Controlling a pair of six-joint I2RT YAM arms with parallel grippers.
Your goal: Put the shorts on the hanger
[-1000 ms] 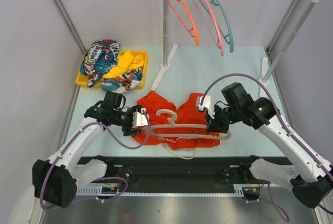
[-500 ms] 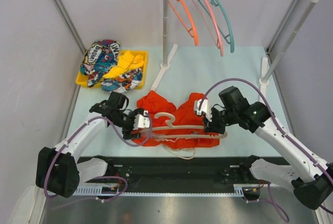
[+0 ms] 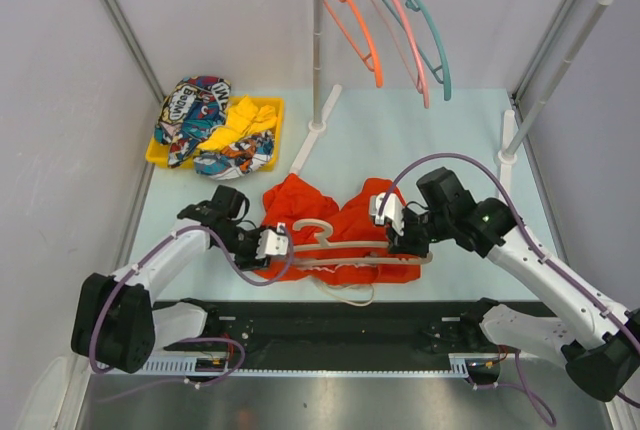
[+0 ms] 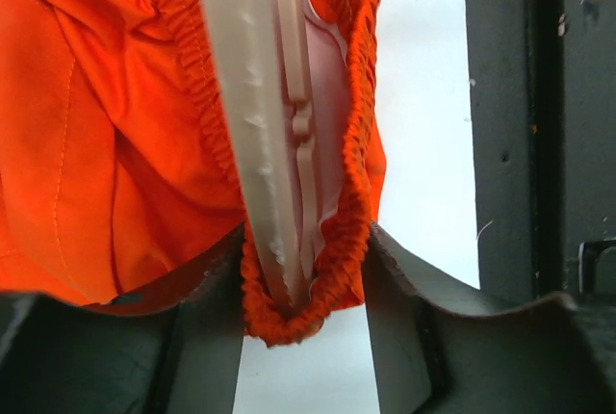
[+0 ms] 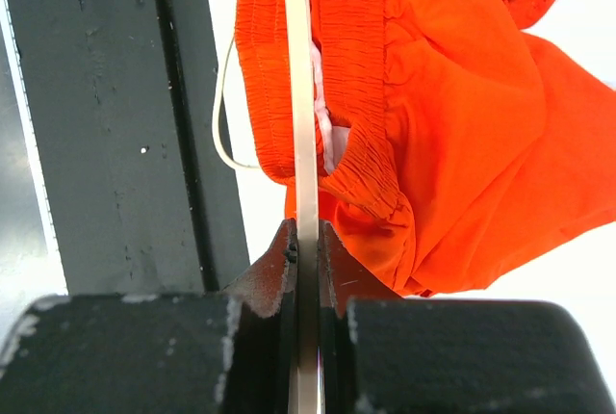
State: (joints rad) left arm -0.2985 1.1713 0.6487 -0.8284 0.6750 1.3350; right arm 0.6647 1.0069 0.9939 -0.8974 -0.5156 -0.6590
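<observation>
Next, my right gripper opens, grabs the waistband's edge (image 5: 381, 197) and pulls it over the hanger end in my right gripper (image 3: 428, 258), because that hanger end is outside the waistband.
The orange-red shorts (image 3: 300, 200) lie on the table near its front edge, with the beige hanger (image 3: 340, 246) across them. The hanger's left end sits inside the elastic waistband (image 4: 351, 144). My left gripper (image 3: 272, 243) is at that end. In the left wrist view its jaws (image 4: 306, 279) touch both sides of the bunched waistband, with the hanger (image 4: 245, 96) between them. My right gripper (image 3: 398, 238) is shut on the hanger's right end; the thin bar (image 5: 298, 96) passes between its pads (image 5: 308, 241), beside the shorts (image 5: 462, 125). The cream cord (image 3: 350, 298) trails toward the front.
A yellow tray (image 3: 160, 158) at the back left holds a comic-print garment (image 3: 190, 110) and a yellow one (image 3: 240, 120). A rack at the back, with its post (image 3: 317, 70), carries orange (image 3: 355, 35), pink (image 3: 405, 35) and teal (image 3: 435, 40) hangers. A black rail (image 3: 350, 320) runs along the near edge.
My left gripper moved right onto the hanger's left end and its jaws narrowed onto the waistband. The right gripper, with the hanger in it, shifted slightly left.
</observation>
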